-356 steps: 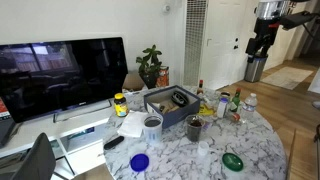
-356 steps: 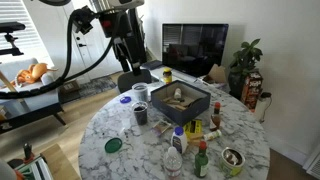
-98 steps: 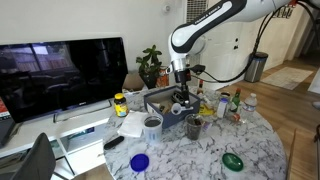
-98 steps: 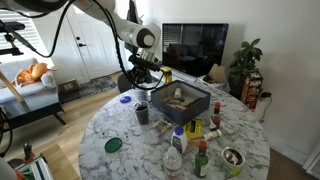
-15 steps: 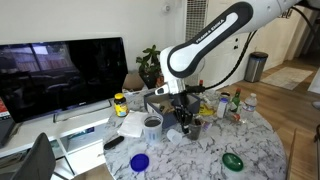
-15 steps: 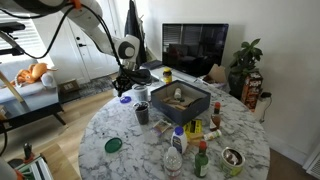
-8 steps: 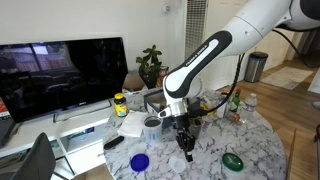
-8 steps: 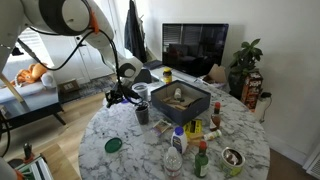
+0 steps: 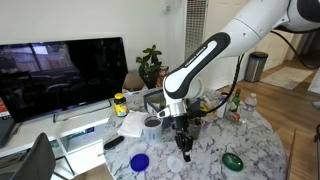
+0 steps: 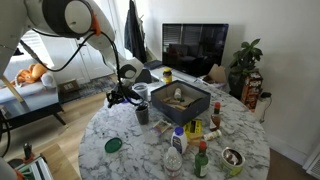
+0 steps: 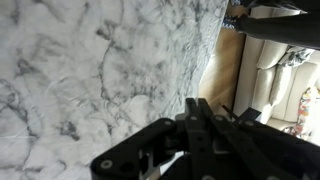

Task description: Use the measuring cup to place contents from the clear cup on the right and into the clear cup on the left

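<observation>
The measuring cup is hanging low above open marble, away from the blue lid. My gripper should keep going down until the measuring cup rests there, and then let go.
Both exterior views show two clear cups, one with dark contents and one pale, on the marble table. The left cup stands by the grey box's corner. The right cup is partly behind my arm. My gripper points down, low over bare marble in front of the cups and apart from both. In the wrist view my gripper has its fingers pressed together over marble. I cannot make out the measuring cup in any view, nor whether something thin sits between the fingers.
A grey box stands mid-table with bottles beside it. A blue lid and a green lid lie near the front edge. A yellow-lidded jar and a TV are at the left.
Over the last second my gripper came down toward the table's front. It has held still for the last half second, jaws shut throughout.
</observation>
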### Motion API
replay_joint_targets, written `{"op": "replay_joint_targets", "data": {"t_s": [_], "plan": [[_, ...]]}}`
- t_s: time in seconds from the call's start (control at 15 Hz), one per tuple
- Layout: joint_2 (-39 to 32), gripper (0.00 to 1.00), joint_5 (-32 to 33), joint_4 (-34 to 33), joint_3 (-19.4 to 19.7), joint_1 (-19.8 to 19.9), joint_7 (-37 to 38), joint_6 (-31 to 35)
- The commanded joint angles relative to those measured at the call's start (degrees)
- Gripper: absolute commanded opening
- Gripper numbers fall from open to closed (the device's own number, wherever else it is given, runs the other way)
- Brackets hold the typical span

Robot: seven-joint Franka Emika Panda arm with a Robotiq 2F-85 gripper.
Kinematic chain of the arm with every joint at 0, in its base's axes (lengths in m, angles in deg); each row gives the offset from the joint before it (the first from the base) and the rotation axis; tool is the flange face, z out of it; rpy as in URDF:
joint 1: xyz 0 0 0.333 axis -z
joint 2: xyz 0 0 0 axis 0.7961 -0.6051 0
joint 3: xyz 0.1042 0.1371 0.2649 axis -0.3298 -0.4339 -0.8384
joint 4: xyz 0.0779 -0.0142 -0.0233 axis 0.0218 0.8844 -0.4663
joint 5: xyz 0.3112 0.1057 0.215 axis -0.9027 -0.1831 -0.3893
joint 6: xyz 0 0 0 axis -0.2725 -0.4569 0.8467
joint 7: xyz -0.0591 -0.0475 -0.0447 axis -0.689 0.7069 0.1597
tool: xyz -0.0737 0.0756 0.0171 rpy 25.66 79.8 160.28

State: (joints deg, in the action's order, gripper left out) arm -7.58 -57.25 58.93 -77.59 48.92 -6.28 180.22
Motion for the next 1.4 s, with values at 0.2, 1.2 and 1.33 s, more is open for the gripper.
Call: {"op": "replay_joint_targets", "data": {"t_s": [0.2, 1.2, 1.33], "plan": [[0.3, 0.01, 2.0, 0.8, 0.5, -2.4, 3.5, 7.0], [0.5, 0.44, 15.9, 2.5, 2.1, -5.6, 16.0, 19.2], [2.0, 0.59, 15.6, 3.2, 1.4, -4.8, 16.0, 20.0]]}}
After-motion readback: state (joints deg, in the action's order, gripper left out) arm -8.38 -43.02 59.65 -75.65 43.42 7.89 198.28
